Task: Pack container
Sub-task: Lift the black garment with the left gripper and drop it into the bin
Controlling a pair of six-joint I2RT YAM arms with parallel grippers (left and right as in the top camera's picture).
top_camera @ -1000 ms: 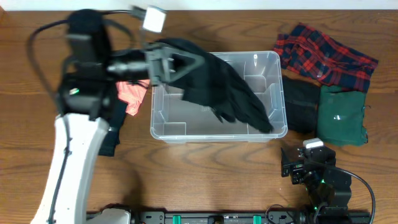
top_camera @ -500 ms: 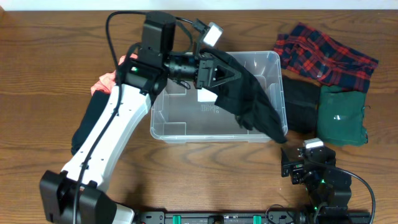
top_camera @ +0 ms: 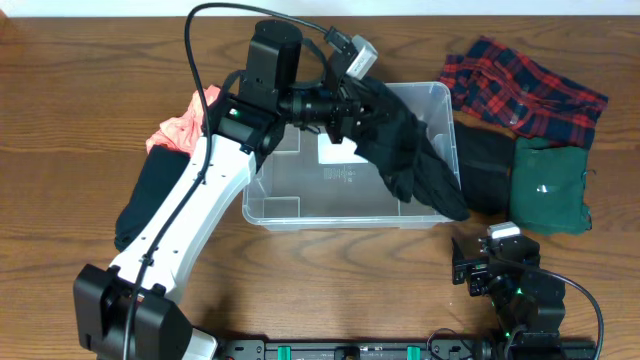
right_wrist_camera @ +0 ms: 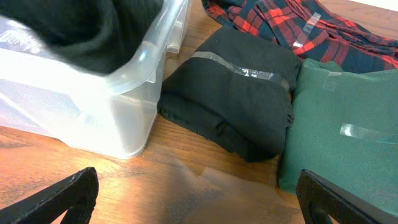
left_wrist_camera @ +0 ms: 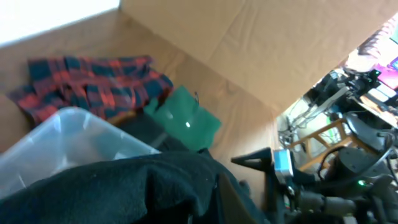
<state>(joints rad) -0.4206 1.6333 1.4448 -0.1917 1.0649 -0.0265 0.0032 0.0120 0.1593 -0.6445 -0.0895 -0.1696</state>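
Note:
Next, my left gripper pulls the black garment's lower end back over the container's bottom before it goes down and opens, because that end hangs over the container's rim.
The clear plastic container stands mid-table, its white label showing on the base. My left gripper is shut on a black garment and holds it over the container's right half; the cloth hangs over the right rim. In the left wrist view the black garment fills the bottom and hides the jaws, with the container's corner behind. My right gripper is open and empty, low over the table near the front right edge. The container's corner shows in the right wrist view.
A red plaid garment, a folded black garment and a folded green garment lie right of the container. A coral garment and a dark garment lie to its left.
My left arm has carried the black garment further right over the container. The cloth now hangs lower over the right rim. The right arm has not moved.

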